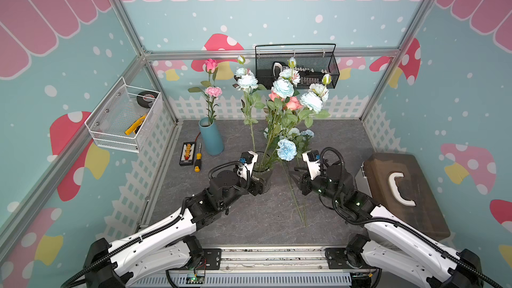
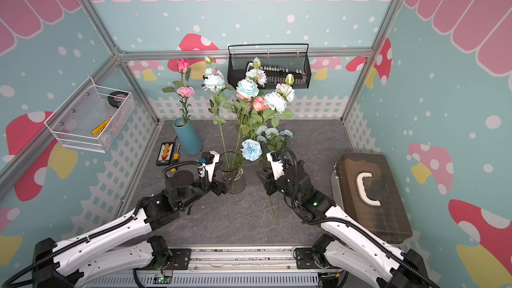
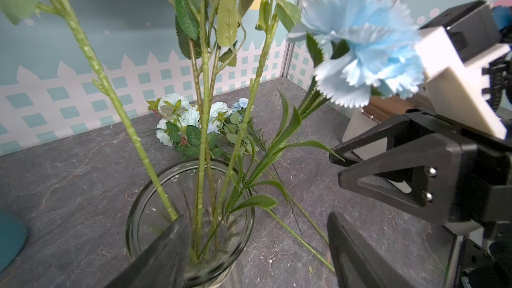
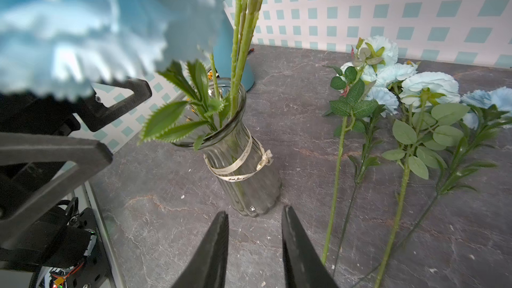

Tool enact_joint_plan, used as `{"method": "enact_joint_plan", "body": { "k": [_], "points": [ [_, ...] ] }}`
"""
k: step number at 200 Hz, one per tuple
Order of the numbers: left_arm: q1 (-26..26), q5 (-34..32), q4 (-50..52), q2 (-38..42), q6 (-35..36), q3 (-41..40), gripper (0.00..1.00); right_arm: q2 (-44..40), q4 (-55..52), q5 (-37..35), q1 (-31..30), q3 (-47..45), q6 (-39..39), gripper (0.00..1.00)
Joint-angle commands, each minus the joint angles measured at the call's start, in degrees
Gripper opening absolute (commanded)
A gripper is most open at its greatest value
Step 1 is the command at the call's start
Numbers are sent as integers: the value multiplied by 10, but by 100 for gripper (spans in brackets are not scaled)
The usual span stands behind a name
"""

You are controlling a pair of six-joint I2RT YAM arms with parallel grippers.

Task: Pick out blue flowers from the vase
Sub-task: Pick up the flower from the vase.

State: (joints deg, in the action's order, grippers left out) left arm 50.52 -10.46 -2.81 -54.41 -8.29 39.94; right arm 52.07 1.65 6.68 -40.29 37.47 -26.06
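Note:
My left gripper has the blue frilly bloom [image 1: 287, 149] leaning away from it over the vase's rim, so next my right gripper pushes the bloom [image 2: 251, 149] toward my left gripper first.
A ribbed glass vase [image 1: 262, 175] [image 4: 241, 162] holds several tall stems. Pale blue flowers [image 1: 282, 88] stand among them, beside salmon roses [image 1: 293, 103]. One blue frilly bloom [image 1: 286, 149] [image 3: 360, 51] leans low out of the vase toward my right arm. More blue flowers [image 1: 302, 134] [image 4: 401, 84] lie flat on the table right of the vase. My left gripper [image 1: 256, 187] [image 3: 256, 218] is open right beside the vase. One of its fingers [image 3: 166, 245] overlaps the vase's rim, and I cannot tell whether it touches. My right gripper [image 1: 295, 180] [image 4: 255, 210] is part shut and empty, held well above the table to the vase's right.
A blue ceramic vase [image 1: 212, 137] with pink flowers stands at the back left, next to a screwdriver [image 1: 197, 159] and a terminal block [image 1: 187, 153]. A brown case [image 1: 401, 192] sits at the right. A black wire basket [image 1: 296, 66] and a white one [image 1: 124, 114] hang on the walls.

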Motion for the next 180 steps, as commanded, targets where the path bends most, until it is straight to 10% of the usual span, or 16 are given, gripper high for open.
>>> {"method": "enact_joint_plan", "body": {
  "k": [1, 180],
  "points": [
    [3, -52, -8, 13, 9, -12, 78, 23, 54, 50, 4, 1, -5, 32],
    [-68, -10, 21, 62, -10, -41, 80, 361, -14, 180, -6, 345, 21, 32]
  ]
}}
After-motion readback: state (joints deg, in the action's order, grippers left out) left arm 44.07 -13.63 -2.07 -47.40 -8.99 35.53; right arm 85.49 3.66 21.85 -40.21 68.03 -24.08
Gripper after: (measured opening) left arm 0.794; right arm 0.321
